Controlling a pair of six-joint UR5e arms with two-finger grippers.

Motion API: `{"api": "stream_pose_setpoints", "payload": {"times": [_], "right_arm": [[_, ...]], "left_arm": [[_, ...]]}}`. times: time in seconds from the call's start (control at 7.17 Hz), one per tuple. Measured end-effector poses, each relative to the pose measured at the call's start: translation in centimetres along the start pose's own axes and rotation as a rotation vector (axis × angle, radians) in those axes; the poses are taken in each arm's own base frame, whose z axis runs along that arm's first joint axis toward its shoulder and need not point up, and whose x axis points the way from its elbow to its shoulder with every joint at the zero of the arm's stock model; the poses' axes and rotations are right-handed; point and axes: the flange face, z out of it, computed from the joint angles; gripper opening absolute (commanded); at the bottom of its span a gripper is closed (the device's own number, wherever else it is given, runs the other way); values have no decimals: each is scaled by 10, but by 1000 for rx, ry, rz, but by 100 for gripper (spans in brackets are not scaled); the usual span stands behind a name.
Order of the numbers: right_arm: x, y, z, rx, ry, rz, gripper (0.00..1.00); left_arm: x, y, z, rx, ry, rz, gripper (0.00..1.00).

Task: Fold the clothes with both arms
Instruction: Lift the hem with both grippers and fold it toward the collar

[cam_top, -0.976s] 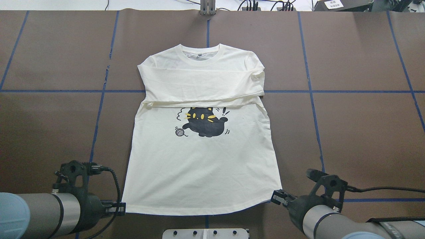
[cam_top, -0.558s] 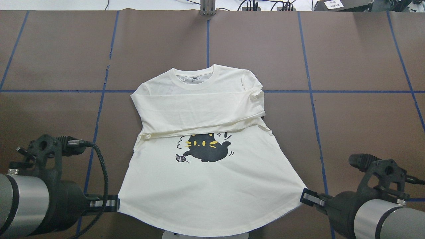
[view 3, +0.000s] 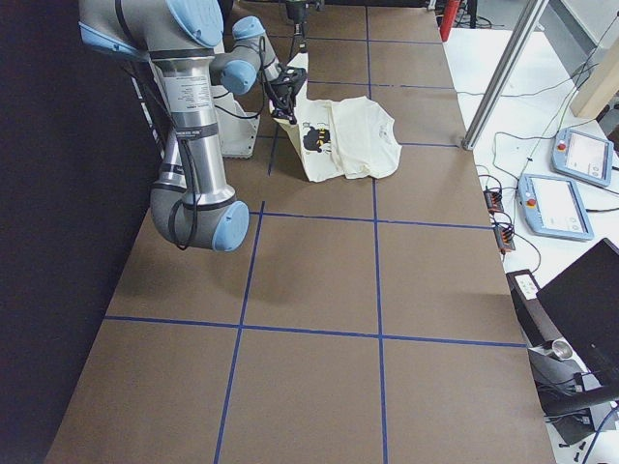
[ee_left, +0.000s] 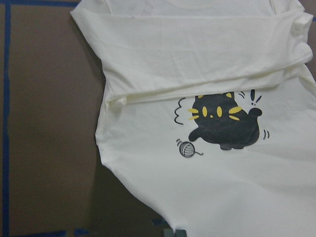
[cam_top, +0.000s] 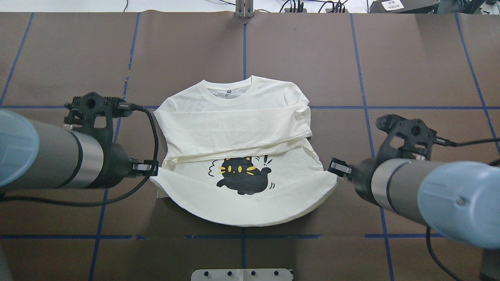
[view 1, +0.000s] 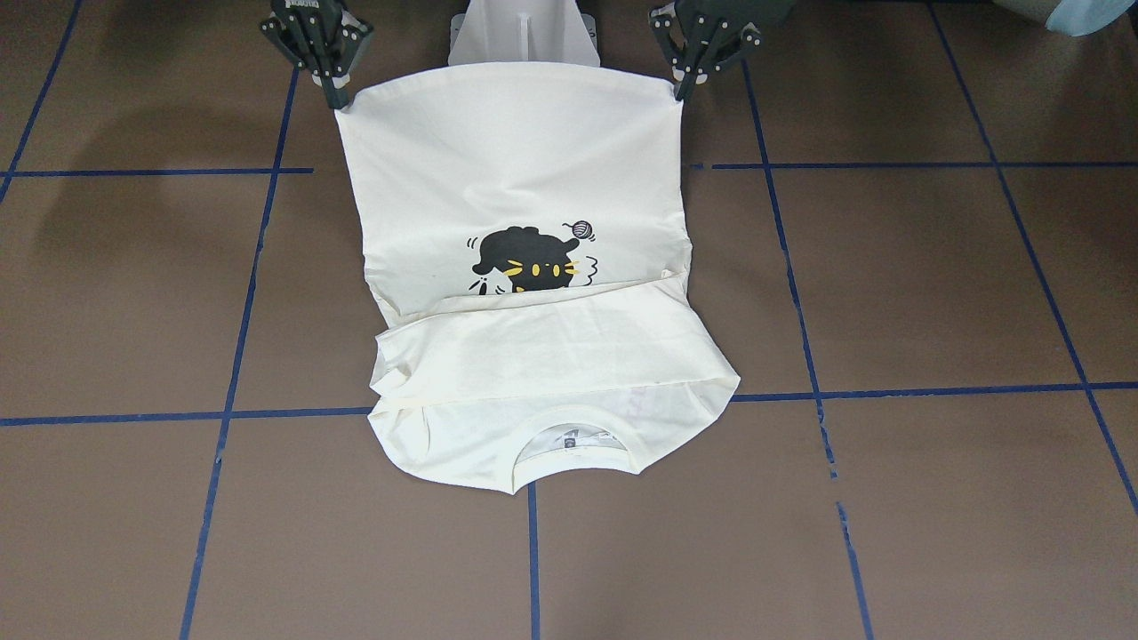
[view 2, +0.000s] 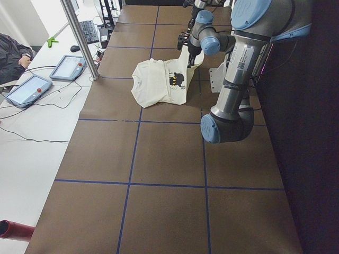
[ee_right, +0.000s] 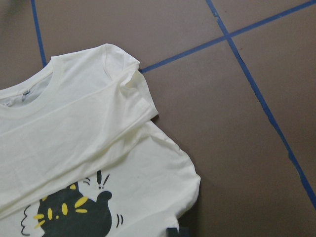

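The robot's two grippers are holding the shirt's raised hem by its corners, so the right gripper should keep moving its hem corner toward the shirt's collar until that corner lies over the shirt's shoulder.
The clothes point(cam_top: 234, 128) are a cream T-shirt lying print side up, with both sleeves folded across the chest above the black cat print point(cam_top: 242, 180). The collar point(view 1: 569, 437) points away from the robot. My left gripper point(cam_top: 151, 169) is shut on the hem's left corner, and my right gripper point(cam_top: 335, 166) is shut on the hem's right corner. Between them the hem point(cam_top: 242, 220) hangs lifted off the table and sags in a curve. In the front-facing view the left gripper point(view 1: 683, 84) and the right gripper point(view 1: 338, 96) hold the hem taut near the base. Each wrist view looks down on the shirt point(ee_left: 197, 74) point(ee_right: 74, 128).
The brown table point(cam_top: 422, 70) is marked with blue tape lines. The white pedestal base point(cam_top: 242, 274) sits at the near edge, behind the raised hem. Off the far side of the table stand a metal pole point(view 2: 79, 37) and teach pendants point(view 2: 66, 66). A person's arm point(view 2: 10, 50) shows there.
The shirt was first dragged toward the robot by its hem. Both grippers have since raised the hem corners and carried them forward toward the collar, so the hem now covers less of the table's near edge.
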Motion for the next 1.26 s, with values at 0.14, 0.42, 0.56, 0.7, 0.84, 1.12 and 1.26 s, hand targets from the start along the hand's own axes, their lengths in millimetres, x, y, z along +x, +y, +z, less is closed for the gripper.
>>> {"api": "stream_pose_setpoints", "payload": {"times": [0.14,0.42,0.56,0.7,0.84,1.12,1.26], "right_arm": [[-20,-36,26,25,39,4,0],[-43,-90,81,61,50,25,0],[-54,-112,111,75,49,38,0],[-64,-130,142,86,58,42,0],[-71,-143,177,93,62,43,0],[-81,-155,226,101,43,42,0],[-86,-157,243,101,52,42,0]], "left_arm": [[-8,-36,16,41,-37,18,0],[-33,-99,52,105,-89,34,0],[-43,-125,80,124,-104,39,0],[-50,-146,112,135,-110,41,0],[-57,-162,147,142,-112,42,0],[-78,-175,201,139,-124,41,0],[-86,-175,218,134,-130,41,0]]}}
